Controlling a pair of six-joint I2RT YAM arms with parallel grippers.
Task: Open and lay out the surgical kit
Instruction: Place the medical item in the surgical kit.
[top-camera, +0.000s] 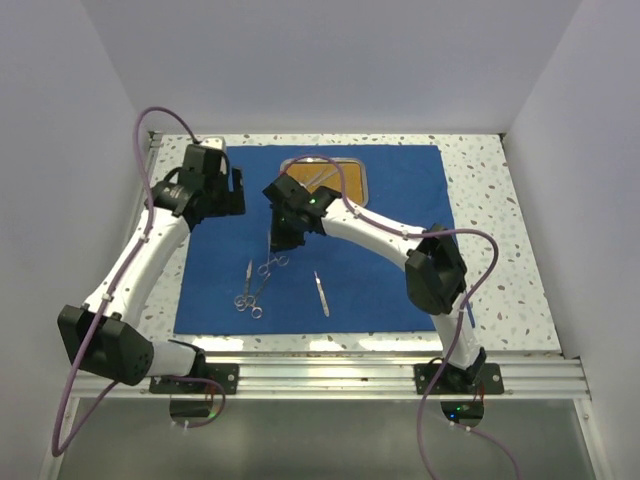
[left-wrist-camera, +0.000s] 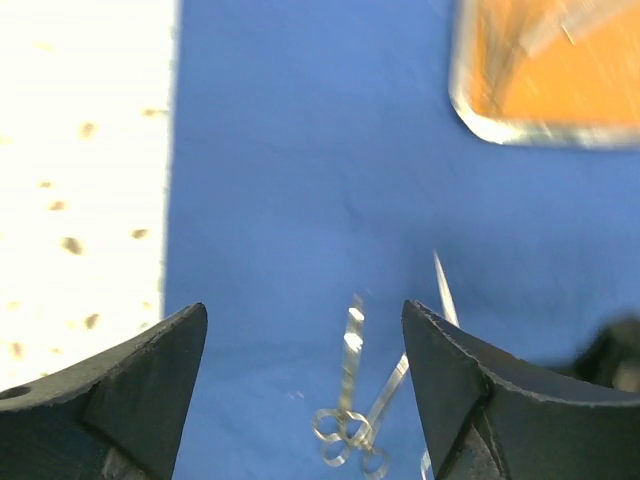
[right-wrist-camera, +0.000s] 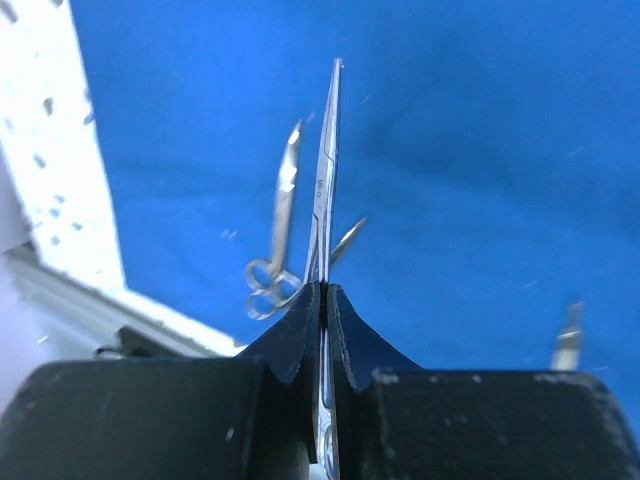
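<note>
The scissors' rings (top-camera: 274, 264) point the same way as the crossed instruments' rings (top-camera: 248, 302). My right gripper should carry on bringing the scissors down until they lie among those instruments.
The royal-blue cloth (top-camera: 380, 250) lies spread flat on the table. A steel tray (top-camera: 350, 183) with an orange-brown inside (left-wrist-camera: 560, 70) sits at the cloth's far edge. My right gripper (right-wrist-camera: 324, 290) is shut on slim silver scissors (right-wrist-camera: 325, 160), which it holds just above the cloth's middle (top-camera: 271, 255). Two ring-handled instruments (top-camera: 250, 292) lie crossed on the cloth below it (left-wrist-camera: 350, 410). A scalpel lies to their right. Over the cloth's far left part my left gripper (left-wrist-camera: 305, 320) hangs open, with nothing between its fingers (left-wrist-camera: 165, 360).
White speckled tabletop (top-camera: 500, 230) borders the cloth on both sides (left-wrist-camera: 80, 180). An aluminium rail (top-camera: 330, 375) with both arm bases runs along the near edge. Grey walls close in the far and side edges.
</note>
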